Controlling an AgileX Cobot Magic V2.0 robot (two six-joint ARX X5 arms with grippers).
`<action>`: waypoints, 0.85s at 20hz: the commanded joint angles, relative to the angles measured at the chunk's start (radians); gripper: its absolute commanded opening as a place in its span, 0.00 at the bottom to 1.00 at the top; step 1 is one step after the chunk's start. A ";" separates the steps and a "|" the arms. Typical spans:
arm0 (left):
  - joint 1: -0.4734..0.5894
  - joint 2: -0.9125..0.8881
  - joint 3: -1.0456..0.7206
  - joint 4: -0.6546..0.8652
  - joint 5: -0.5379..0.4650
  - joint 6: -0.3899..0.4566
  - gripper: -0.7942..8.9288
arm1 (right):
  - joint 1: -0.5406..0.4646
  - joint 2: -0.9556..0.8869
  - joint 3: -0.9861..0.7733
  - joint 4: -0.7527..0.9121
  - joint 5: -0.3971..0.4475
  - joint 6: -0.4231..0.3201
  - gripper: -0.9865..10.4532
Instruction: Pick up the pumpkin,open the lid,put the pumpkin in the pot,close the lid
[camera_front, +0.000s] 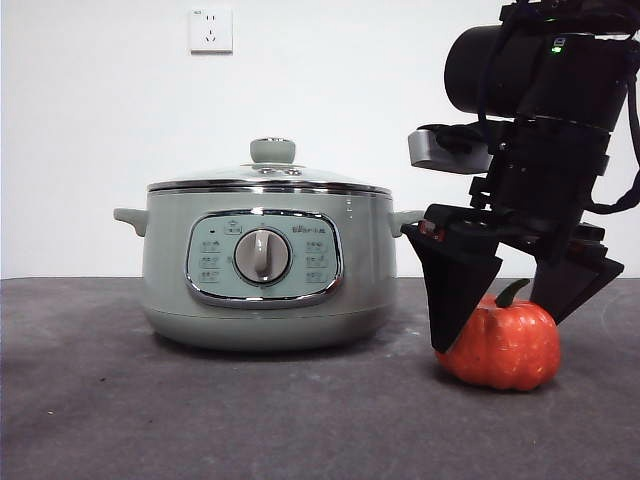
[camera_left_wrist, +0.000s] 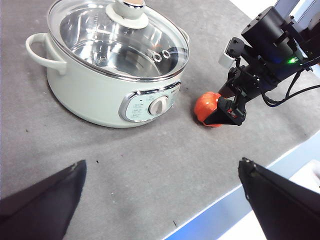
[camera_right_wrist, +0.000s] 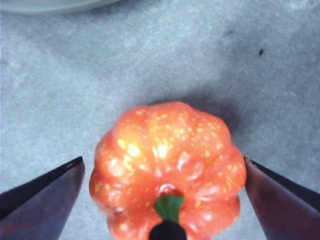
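Observation:
The glass lid's rim (camera_front: 268, 186) rests free of any hinge. The lid (camera_front: 268, 176) will come clear off the pot when I lift the knob.
The orange pumpkin (camera_front: 500, 345) stands on the grey table, right of the pot (camera_front: 265, 270). My right gripper (camera_front: 503, 333) is lowered over it, open, with one jaw on each side of the pumpkin (camera_right_wrist: 167, 165) and small gaps between. The glass lid (camera_front: 270, 178) with its green knob sits shut on the pot. My left gripper (camera_left_wrist: 162, 162) is open and empty, high above the table in front of the pot (camera_left_wrist: 100, 95). The left wrist view also shows the lid (camera_left_wrist: 120, 40), the pumpkin (camera_left_wrist: 206, 107) and the right arm (camera_left_wrist: 265, 55).
A white wall socket (camera_front: 210, 30) is on the back wall. The table's front edge (camera_left_wrist: 225, 200) with a blue strip runs under my left gripper. Bare grey table (camera_front: 150, 410) lies in front of the pot.

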 joint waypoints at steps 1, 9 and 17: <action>-0.002 -0.001 0.001 0.019 -0.002 0.008 0.86 | 0.002 0.004 -0.001 -0.009 -0.001 0.018 0.08; -0.004 0.095 0.014 0.135 0.003 -0.016 0.85 | 0.002 -0.203 -0.001 -0.064 -0.001 0.031 0.08; -0.128 0.483 0.212 0.360 -0.044 -0.015 0.85 | 0.002 -0.570 -0.001 -0.124 -0.001 0.042 0.08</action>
